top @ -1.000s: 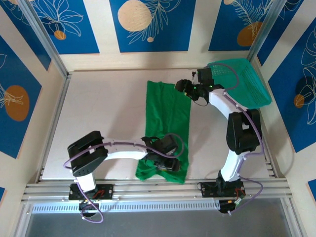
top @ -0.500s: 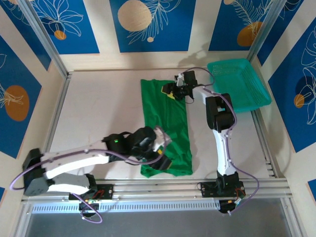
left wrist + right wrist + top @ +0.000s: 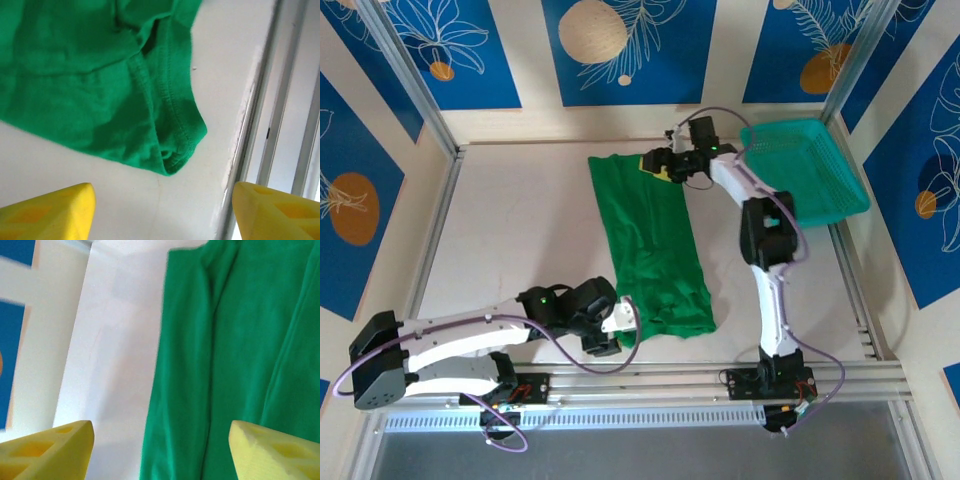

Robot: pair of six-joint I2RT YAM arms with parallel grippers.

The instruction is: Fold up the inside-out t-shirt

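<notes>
The long green t-shirt [image 3: 650, 235] will fold over on itself when the robot carries the t-shirt's near end [image 3: 672, 313] toward the t-shirt's far end, because the near end lies limp and creased.
The inside-out t-shirt [image 3: 650, 250] is bright green and lies flat as a long narrow strip running from the table's far middle to its near edge. My left gripper [image 3: 619, 321] hangs just left of the shirt's near corner. In the left wrist view the left gripper [image 3: 162, 215] is open, the hemmed shirt corner [image 3: 172, 160] lies just beyond its yellow fingertips [image 3: 50, 212], and only bare table lies between them. My right gripper [image 3: 656, 166] hovers over the far end. In the right wrist view the right gripper [image 3: 160, 452] is open above the t-shirt's long edge [image 3: 225, 365], holding nothing.
A teal mesh basket [image 3: 808, 170] sits tilted at the far right corner. The metal rail [image 3: 280, 100] of the table's near edge runs close to the left gripper. White table [image 3: 510, 240] lies left of the shirt.
The left gripper opened, let go of the shirt's near end and drew back to its left. The right arm reached farther out and left, and the shirt's far end shifted left.
</notes>
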